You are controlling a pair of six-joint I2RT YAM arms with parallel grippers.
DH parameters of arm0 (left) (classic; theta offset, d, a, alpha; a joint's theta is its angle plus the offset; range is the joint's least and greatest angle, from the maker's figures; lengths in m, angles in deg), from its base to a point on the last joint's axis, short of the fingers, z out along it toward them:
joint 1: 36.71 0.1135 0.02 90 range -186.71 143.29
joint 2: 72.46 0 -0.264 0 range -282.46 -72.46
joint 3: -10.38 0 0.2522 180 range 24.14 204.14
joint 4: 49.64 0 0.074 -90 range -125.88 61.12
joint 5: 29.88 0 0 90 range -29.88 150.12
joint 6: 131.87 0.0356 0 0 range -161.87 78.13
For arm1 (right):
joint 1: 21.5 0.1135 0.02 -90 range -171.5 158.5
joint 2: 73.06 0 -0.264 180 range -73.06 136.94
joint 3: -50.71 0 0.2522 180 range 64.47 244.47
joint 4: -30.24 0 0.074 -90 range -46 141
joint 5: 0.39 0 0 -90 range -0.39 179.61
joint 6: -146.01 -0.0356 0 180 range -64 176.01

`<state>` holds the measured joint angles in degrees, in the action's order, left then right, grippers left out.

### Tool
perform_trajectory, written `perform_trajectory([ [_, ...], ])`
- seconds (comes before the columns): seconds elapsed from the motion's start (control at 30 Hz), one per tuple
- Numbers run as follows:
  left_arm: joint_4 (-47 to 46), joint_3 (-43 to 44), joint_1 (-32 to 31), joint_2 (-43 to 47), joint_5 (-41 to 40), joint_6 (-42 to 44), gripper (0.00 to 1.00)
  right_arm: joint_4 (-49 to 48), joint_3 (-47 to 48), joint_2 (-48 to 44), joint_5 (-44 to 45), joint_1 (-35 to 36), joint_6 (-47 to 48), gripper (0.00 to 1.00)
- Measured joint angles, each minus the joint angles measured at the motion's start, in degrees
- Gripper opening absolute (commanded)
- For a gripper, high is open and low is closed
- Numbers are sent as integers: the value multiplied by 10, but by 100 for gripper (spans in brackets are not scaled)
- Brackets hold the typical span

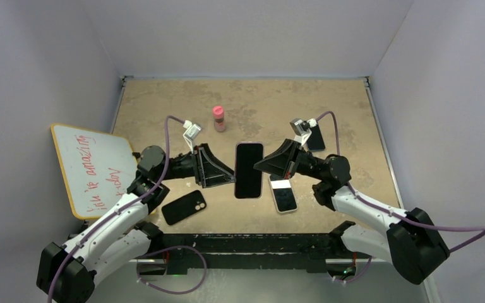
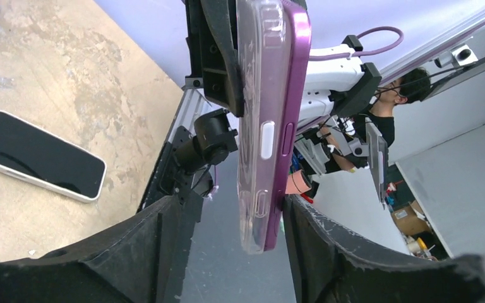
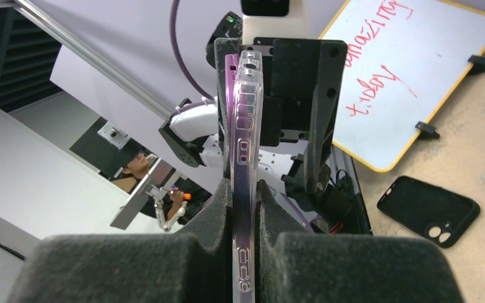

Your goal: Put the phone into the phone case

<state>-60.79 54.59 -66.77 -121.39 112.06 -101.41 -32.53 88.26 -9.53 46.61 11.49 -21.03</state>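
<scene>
The purple phone's rim (image 2: 293, 120) sticks out from the clear case along the case's side. My left gripper should move to the case's far corner (image 1: 239, 145) and squeeze the phone and the case together.
A purple phone (image 2: 295, 76) sits partly in a clear phone case (image 2: 256, 95), held in the air between both arms. In the top view it lies screen up (image 1: 249, 170). My right gripper (image 3: 245, 189) is shut on the cased phone's edge, with the case (image 3: 247, 126) edge-on and the purple rim (image 3: 231, 82) beside it; from above this gripper (image 1: 260, 166) is at the phone's right side. My left gripper (image 2: 233, 211) is open around the other end. One finger (image 2: 341, 252) touches the purple side and the other stands apart. From above it (image 1: 230, 178) is at the left edge.
A white-edged phone (image 1: 283, 195) lies on the table by the right arm. A black case (image 1: 184, 207) lies near the left arm. A dark phone (image 1: 316, 136), a pink bottle (image 1: 218, 118) and a whiteboard (image 1: 91, 167) are also there.
</scene>
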Motion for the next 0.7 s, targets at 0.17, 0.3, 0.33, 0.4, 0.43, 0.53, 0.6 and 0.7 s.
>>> perform_trajectory([
  [0.17,-94,-36,0,-7,2,-54,64,13,9,-8,5,0,3,0],
  [0.3,-144,-59,0,-25,3,-85,65,36,9,-8,12,0,10,0],
  [0.33,-148,-60,0,-28,3,-89,64,42,9,-8,17,0,12,0],
  [0.4,-155,-61,-2,-33,3,-91,61,48,9,-8,21,0,15,0],
  [0.43,-160,-61,-3,-34,3,-94,57,50,9,-8,24,0,17,0],
  [0.53,-180,-64,-10,-39,3,-103,38,59,9,-8,31,0,21,0],
  [0.6,-188,-66,-13,-44,2,-106,22,66,9,-8,33,0,24,0],
  [0.7,-193,-68,-15,-49,1,-105,0,82,9,-8,35,0,32,3],
])
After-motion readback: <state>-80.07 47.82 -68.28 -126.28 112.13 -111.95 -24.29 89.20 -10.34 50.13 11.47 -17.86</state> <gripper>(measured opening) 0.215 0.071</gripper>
